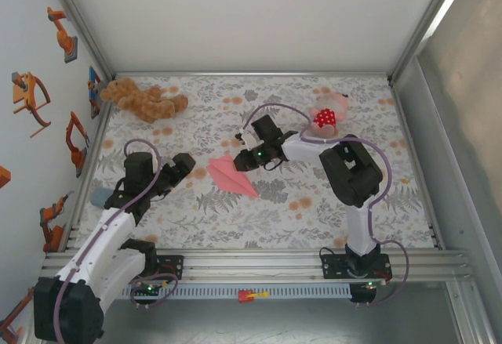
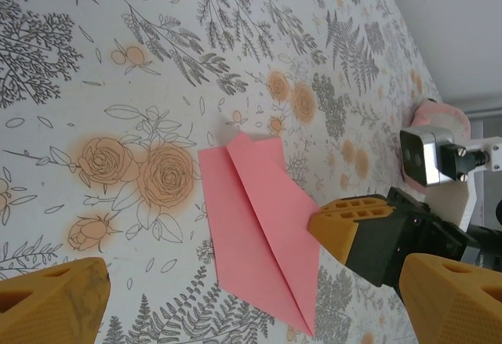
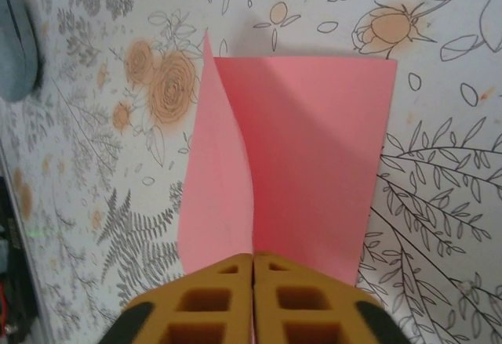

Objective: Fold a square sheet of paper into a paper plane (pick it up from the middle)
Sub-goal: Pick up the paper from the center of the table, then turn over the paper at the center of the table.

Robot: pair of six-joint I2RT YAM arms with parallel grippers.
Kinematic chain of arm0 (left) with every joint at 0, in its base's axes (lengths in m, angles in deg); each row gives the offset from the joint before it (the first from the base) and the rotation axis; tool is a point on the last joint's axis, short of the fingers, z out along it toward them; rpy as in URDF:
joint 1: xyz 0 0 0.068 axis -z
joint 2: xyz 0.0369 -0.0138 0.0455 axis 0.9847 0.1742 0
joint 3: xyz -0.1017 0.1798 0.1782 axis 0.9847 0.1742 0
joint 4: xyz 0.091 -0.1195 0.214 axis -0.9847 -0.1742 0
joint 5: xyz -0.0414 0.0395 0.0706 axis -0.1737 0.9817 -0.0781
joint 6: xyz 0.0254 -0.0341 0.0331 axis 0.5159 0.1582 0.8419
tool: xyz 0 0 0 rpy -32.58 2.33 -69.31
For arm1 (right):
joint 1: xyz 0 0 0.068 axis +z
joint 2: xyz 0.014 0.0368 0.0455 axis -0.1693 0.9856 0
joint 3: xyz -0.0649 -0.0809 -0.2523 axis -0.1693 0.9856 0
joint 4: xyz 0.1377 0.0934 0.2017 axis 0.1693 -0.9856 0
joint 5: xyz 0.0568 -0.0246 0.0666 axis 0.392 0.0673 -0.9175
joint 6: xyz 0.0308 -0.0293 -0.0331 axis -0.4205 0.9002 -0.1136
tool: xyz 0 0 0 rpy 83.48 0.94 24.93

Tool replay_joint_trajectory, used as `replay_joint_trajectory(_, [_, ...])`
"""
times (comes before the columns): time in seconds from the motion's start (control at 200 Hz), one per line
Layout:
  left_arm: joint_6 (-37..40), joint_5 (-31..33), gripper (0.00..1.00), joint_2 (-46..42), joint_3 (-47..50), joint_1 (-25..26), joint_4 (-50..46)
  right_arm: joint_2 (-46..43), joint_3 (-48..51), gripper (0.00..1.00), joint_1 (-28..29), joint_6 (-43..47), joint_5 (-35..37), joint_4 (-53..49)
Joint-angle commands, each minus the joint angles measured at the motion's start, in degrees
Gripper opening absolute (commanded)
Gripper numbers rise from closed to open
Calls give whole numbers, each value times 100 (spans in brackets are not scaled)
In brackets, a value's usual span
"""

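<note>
I expect the paper plane point(image 1: 230, 177) to stay stiff and hold its folded shape when I pick it up, because a long straight crease point(image 2: 267, 232) runs to the plane's point.
The square sheet of salmon-pink paper is folded to a point point(image 1: 231, 175) with a centre crease, partly raised off the flowered table near the middle by my right gripper. My right gripper point(image 1: 245, 158) is at its far right edge, shut on it. In the right wrist view the raised crease of the sheet point(image 3: 306, 164) runs into the seam between the closed fingers point(image 3: 212, 305). My left gripper point(image 1: 184, 168) stands wide open just left of the sheet. In the left wrist view its yellow fingertips point(image 2: 51, 297) straddle the pointed end of the sheet point(image 2: 259, 226) without touching it.
A brown plush bear point(image 1: 141, 99) lies at the back left. A pink plush toy with a red dotted patch point(image 1: 328, 115) sits at the back right, behind the right arm. A blue-grey object point(image 1: 102, 197) rests by the left wall.
</note>
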Motion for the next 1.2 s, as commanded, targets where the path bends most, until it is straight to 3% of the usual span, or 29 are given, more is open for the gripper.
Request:
replay_joint_trajectory(0.0, [65, -393, 95, 91, -87, 65, 142, -187, -176, 0, -9, 36, -219, 50])
replay_joint_trajectory(0.205, [-162, -722, 95, 149, -199, 403, 830, -1078, 212, 0, -145, -692, -236, 997])
replay_joint_trajectory(0.436, [-646, -940, 93, 521, -222, 869, 2329, -1674, 595, 0, -308, -2220, -689, 2462])
replay_joint_trajectory(0.621, [-696, -1170, 84, 1030, -537, 1124, 3043, -1892, 677, 0, -308, -3031, -860, 3034])
replay_joint_trajectory(0.861, [-604, -1462, 64, 1644, -929, 1325, 3546, -1990, 732, 0, -308, -3659, -1101, 3544])
replay_joint_trajectory(1.197, [-478, -1687, 53, 1757, -947, 1386, 3952, -2016, 784, 0, -333, -4229, -1289, 4115])
